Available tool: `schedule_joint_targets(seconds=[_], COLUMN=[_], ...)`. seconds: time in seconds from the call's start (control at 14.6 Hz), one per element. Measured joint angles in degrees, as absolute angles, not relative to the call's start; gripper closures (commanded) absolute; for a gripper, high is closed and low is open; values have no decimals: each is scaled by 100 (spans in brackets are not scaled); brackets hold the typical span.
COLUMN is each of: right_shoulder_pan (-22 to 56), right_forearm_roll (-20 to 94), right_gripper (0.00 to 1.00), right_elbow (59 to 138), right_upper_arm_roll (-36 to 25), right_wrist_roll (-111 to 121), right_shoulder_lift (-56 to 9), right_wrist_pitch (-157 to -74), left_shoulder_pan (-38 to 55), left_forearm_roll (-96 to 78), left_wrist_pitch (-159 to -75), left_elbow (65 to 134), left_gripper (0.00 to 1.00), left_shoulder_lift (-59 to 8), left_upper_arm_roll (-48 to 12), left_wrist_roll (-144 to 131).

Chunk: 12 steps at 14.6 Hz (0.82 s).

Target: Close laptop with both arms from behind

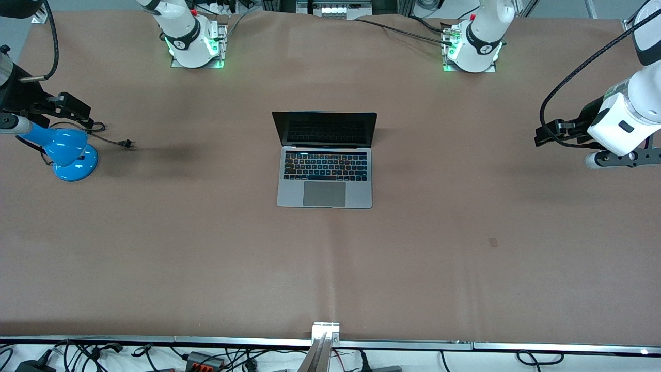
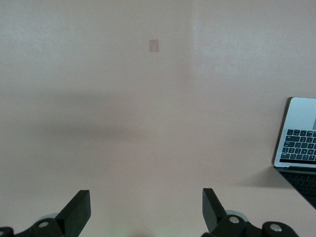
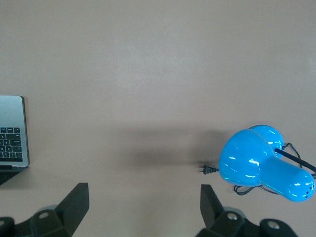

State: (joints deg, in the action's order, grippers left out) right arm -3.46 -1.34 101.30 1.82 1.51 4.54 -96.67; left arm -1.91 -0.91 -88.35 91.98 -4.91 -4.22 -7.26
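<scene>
The black screen [image 1: 325,129] should swing down flat while the keyboard stays in place when the robot pushes from behind, because a hinge [image 1: 325,148] runs along the bottom of the screen.
The laptop [image 1: 324,170] lies open in the middle of the table, its black screen upright and its keyboard and trackpad toward the front camera. My left gripper [image 2: 146,210] is open and empty, held above bare table at the left arm's end; the left hand [image 1: 619,139] is well apart from the laptop. The laptop's corner shows in the left wrist view [image 2: 298,133]. My right gripper [image 3: 143,202] is open and empty, up over the right arm's end; the right hand [image 1: 15,121] is beside the blue lamp. The laptop's edge shows in the right wrist view [image 3: 12,133].
A blue desk lamp [image 1: 68,152] lies at the right arm's end of the table, its black cord and plug [image 1: 125,143] trailing toward the laptop; it also shows in the right wrist view [image 3: 261,165]. A small brown patch [image 1: 493,242] marks the cloth.
</scene>
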Motion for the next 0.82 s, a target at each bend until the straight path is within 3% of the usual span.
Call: schedule_joint_targets(seconds=[0.68, 0.75, 0.82], right_shoulder_pan=[-347, -347, -347], right_forearm_roll=[-134, -134, -134], right_gripper=[3, 25, 32], right_elbow=[10133, 10134, 10134], right_upper_arm_roll=[182, 182, 182], right_wrist_roll=[151, 151, 151], right_shoulder_lift=[456, 455, 456], right_wrist_pitch=[-9564, -9559, -9558], left_shoulder_pan=[-191, -191, -191], left_forearm_roll=[-91, -91, -92], left_wrist_pitch=[-8835, -8835, -8835], left_elbow=[9195, 9194, 9194], left_gripper=[0, 0, 0], left_shoulder_lift=[-491, -490, -491], left_upper_arm_roll=[-423, -423, -423], left_wrist_roll=[-765, -765, -765])
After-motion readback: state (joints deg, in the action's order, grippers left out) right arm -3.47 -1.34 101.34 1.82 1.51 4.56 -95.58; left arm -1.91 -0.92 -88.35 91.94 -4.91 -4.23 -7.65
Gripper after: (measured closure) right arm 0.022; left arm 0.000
